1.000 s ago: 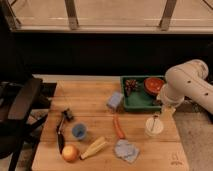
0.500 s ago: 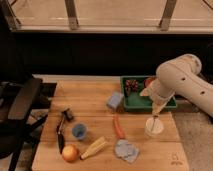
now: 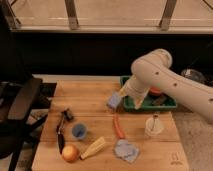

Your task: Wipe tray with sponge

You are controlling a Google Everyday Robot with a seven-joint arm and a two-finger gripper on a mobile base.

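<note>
A red bowl shows partly from behind my arm, so I should expect more hidden things in the dark green tray when I wipe.
The light-blue sponge lies on the wooden table just left of the dark green tray. My white arm reaches in from the right across the tray and hides most of it. My gripper hangs at the tray's left end, right above and beside the sponge, open with nothing in it. A red bowl peeks out from behind the arm inside the tray.
In front of the tray lie an orange carrot, a wrinkled blue-grey cloth and a clear cup. Further left are a small blue cup, a yellow corn cob, an onion and a black tool. A black chair stands at the left.
The arm has swung left across the tray, and the gripper has moved from the tray's right side to beside the sponge. The sponge has not moved.
</note>
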